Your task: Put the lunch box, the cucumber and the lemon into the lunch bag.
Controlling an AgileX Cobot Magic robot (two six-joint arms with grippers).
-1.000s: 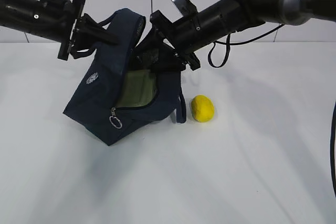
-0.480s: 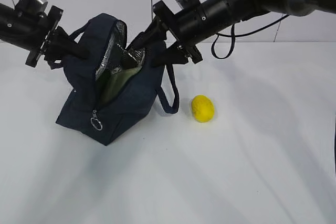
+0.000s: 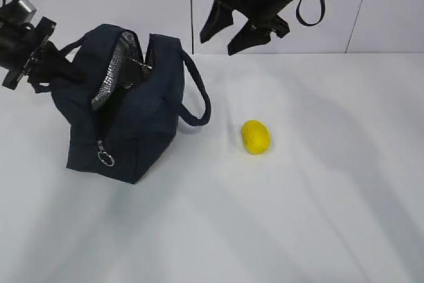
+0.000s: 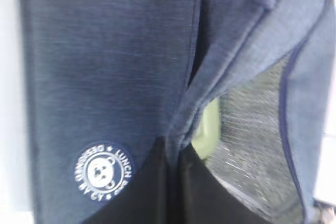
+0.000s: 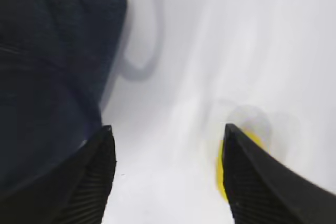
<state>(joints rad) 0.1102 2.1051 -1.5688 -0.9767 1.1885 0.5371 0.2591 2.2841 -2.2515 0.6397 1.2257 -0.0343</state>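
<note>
The lunch bag's opening point(image 3: 117, 99) spreads wide down toward the ring pull, so I expect the yellow lemon point(image 3: 255, 137) to fall inside and stay partly in view when I let go.
The navy lunch bag point(image 3: 142, 120) stands on the table at the left, its top open and its silver lining point(image 3: 114, 74) showing. My left gripper point(image 3: 61, 71) is shut on a fold of the bag's left side; in the left wrist view point(image 4: 176, 153) the fabric is pinched between the jaws. A bit of the lunch box's pale green lid point(image 4: 208, 128) shows inside the bag. The yellow lemon point(image 3: 255, 136) lies on the table right of the bag. My right gripper point(image 3: 220, 43) hangs open and empty, high above the table between the bag and the lemon point(image 5: 220, 174). The cucumber is hidden.
The bag's loop handle point(image 3: 195, 101) droops toward the lemon. The zipper's ring pull point(image 3: 105, 158) hangs at the bag's front end. White table point(image 3: 318, 217) all around; a white wall stands behind.
The bag, first tilted and held up by both arms, now stands upright. My right gripper has pulled out of the bag's mouth and risen. My left gripper has moved left, still holding the bag.
</note>
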